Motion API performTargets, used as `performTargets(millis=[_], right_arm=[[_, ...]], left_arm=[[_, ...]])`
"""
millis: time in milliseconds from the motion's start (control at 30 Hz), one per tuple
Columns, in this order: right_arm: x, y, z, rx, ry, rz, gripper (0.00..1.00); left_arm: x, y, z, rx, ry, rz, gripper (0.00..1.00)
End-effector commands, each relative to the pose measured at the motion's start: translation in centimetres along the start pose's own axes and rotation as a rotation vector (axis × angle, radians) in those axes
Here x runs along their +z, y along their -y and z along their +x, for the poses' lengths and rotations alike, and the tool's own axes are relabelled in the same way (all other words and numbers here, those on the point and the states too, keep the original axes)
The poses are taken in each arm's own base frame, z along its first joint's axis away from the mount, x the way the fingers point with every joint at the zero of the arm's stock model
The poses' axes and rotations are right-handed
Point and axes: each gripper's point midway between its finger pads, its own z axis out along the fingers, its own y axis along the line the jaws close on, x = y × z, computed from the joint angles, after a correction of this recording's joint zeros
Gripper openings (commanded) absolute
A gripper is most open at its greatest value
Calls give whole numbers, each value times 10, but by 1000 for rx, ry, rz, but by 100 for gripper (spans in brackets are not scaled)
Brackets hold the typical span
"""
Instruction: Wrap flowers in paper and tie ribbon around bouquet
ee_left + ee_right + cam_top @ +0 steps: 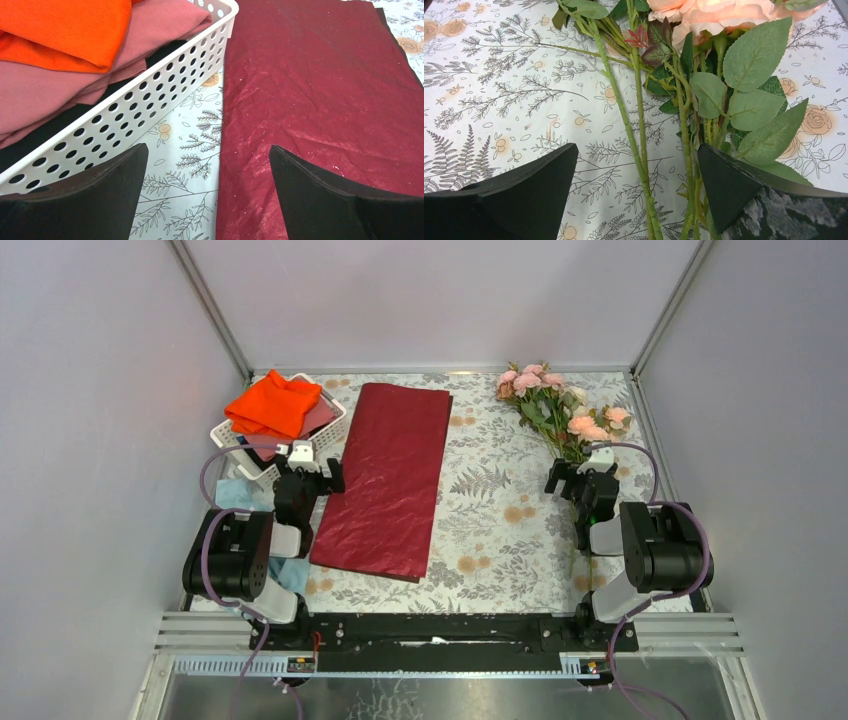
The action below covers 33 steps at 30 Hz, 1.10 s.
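My left gripper is to start with the paper, because the dark red paper lies [358, 430] beside the basket, far from the flowers. Next, I take its near corner [318, 557] and slide it toward the middle first.
The dark red paper [388, 477] lies flat on the table, left of centre; its left edge [320, 95] runs between the fingers of my left gripper [312, 472], which hangs open above it and beside the basket. The flowers [560, 410], pink and peach roses with green leaves, lie at the back right with stems pointing toward the right arm. My right gripper [570, 477] is open over those stems [636, 135], which pass between its fingers without being clamped. The ribbon is out of view. No wrapped bouquet shows.
A white perforated basket [330, 435] at the back left holds an orange cloth [270, 405] and pink cloth [65, 80]. A light blue cloth [240, 495] lies by the left arm. Grey walls enclose the floral tablecloth [500, 500] on three sides.
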Motion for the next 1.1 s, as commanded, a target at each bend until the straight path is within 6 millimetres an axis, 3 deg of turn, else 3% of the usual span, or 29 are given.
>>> performTargets(millis=[0,100,167,233,267,333,400,500,567,633,800,900,1067], right_arm=[[0,3,-23,31,54,18,100],[-2,18,-45,63,31,123,100],[-4,14,-69,118,37,118,100],[-4,-14,-99,151,35,-21,100],[-4,-31,-114,171,27,-109,100],[-6,-67,-140,222,-17,-290,100],[-6,-98,-153,277,-105,-410,100],[-10,-157,-146,261,-249,-496,100],[-15,-191,-139,220,-332,-540,100],[-19,-211,-122,246,-414,-541,98],[7,-252,-96,325,-491,-548,87],[28,-272,-82,361,-526,-558,82],[78,-288,-68,394,-558,-519,69]], left_arm=[[-1,0,-13,1,47,0,99],[0,0,-13,1,46,0,99],[-1,0,-13,1,47,3,99],[7,-14,-14,-36,-28,-82,98],[17,-22,-23,-59,-95,-116,98],[37,-34,-65,-40,-155,-116,99],[44,-24,-94,112,-278,11,98],[18,-5,-118,259,-494,200,98],[-16,-4,-105,351,-616,276,98],[-53,-6,-81,445,-711,336,98],[-113,-4,-19,603,-844,431,99],[-134,19,14,669,-897,532,99],[-140,52,51,831,-886,616,99]])
